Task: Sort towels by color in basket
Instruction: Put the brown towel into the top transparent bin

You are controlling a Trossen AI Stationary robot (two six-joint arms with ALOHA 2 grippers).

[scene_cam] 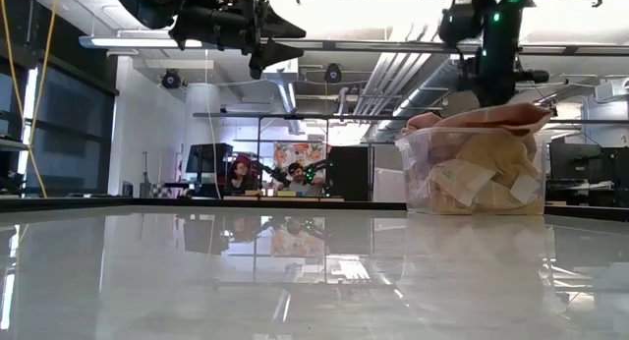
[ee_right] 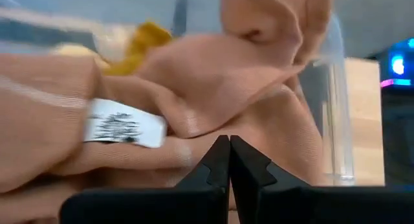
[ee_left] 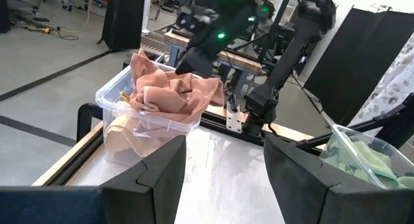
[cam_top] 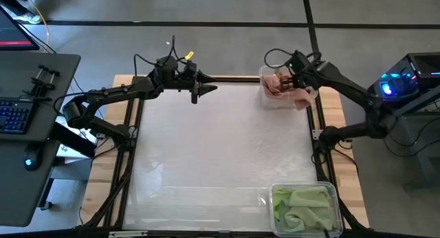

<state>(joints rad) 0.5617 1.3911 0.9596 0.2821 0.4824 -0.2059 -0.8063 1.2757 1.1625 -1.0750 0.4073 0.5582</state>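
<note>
The top salmon towel spills over the far bin's rim (cam_top: 302, 101), so the robot's right gripper should stay closed and press the towel down inside the bin (cam_top: 278, 93) before it leaves.
A clear bin (cam_top: 267, 78) at the table's far right holds salmon pink towels (cam_top: 294, 97) heaped over its rim, peach ones (scene_cam: 482, 188) lower down, and a mustard yellow one (ee_right: 145, 43) behind. Light green towels (cam_top: 302, 205) fill a second clear bin (cam_top: 275, 191) at the near right corner. My right gripper (ee_right: 228, 153) is shut and sits low over the salmon heap (ee_right: 226, 88). My left gripper (ee_left: 225, 166) is open, raised above the table's far edge, left of the far bin (ee_left: 107, 98). My right gripper's shut fingertips (ee_right: 220, 156) come slanting down from the table's right at the top salmon towel (ee_right: 259, 130) in the far bin. No cloth shows between them. I cannot tell whether they touch the towel.
The white table top (cam_top: 220, 155) lies bare between the two bins. A desk with a keyboard (cam_top: 14, 117) stands off the table's left side, and equipment with a blue light (cam_top: 388, 87) off its right. People sit far back in the room (scene_cam: 285, 178).
</note>
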